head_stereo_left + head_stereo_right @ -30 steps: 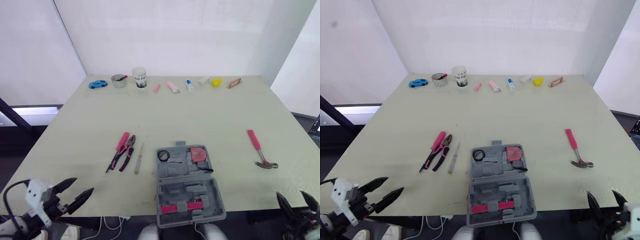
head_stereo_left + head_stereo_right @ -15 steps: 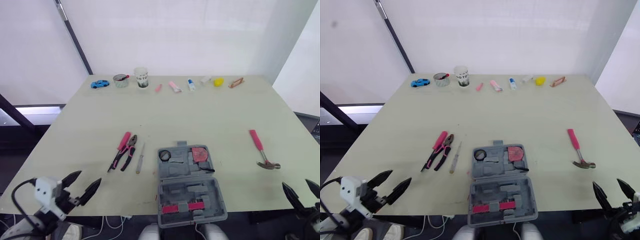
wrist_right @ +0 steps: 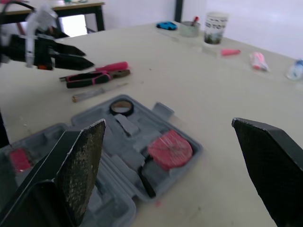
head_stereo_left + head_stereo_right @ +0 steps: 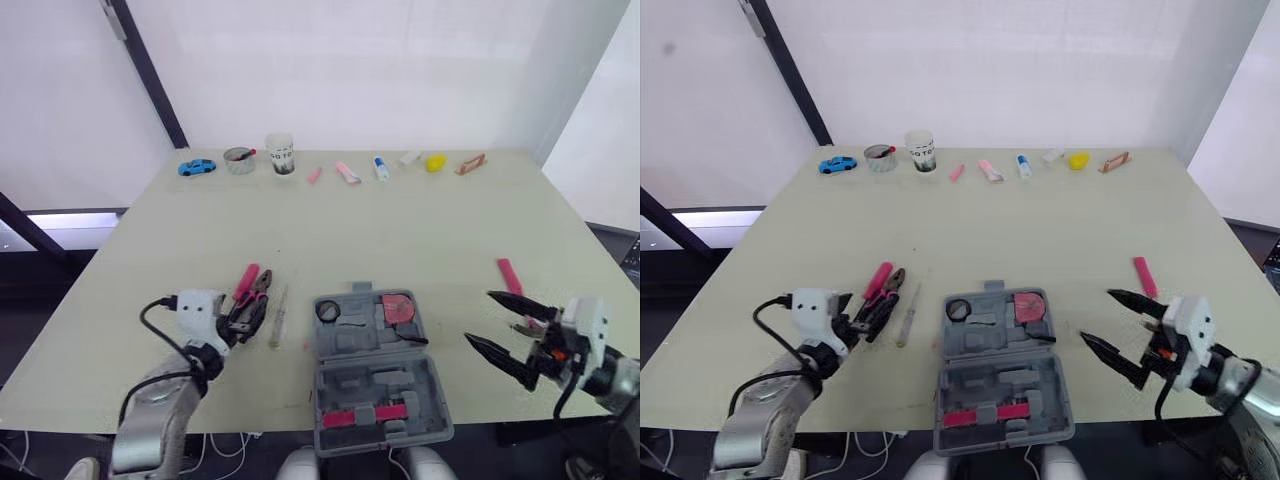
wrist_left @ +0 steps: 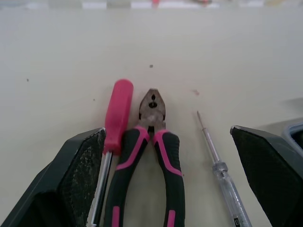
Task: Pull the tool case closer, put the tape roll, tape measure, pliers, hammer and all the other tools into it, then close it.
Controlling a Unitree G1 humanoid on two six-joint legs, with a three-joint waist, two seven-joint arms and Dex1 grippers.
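The pliers' jaws point(image 5: 152, 101) already meet at the tip, so I expect the pliers' handles point(image 5: 171, 172) to stay spread in a V when I squeeze and lift them.
The grey tool case point(image 4: 372, 385) lies open near the table's front edge. Its far half holds the black tape roll point(image 4: 327, 311) and the red tape measure point(image 4: 397, 307). To its left lie a pink screwdriver point(image 4: 245, 283), the pink-and-black pliers point(image 5: 151, 156) and a clear-handled screwdriver point(image 4: 277, 322). My left gripper point(image 4: 236, 320) is open, low over the pliers' handles. My right gripper point(image 4: 480, 318) is open, hovering right of the case. It hides the head of the pink-handled hammer point(image 4: 508, 275).
Along the far edge stand a blue toy car point(image 4: 196, 167), a small tin point(image 4: 238, 160), a paper cup point(image 4: 280, 155), several small pink and white items and a yellow object point(image 4: 433, 163). Pink pieces point(image 4: 362, 415) sit in the case's near half.
Both arms have moved inward from near the table's front corners. The left gripper now sits over the pliers; the right gripper has come in between the case and the hammer.
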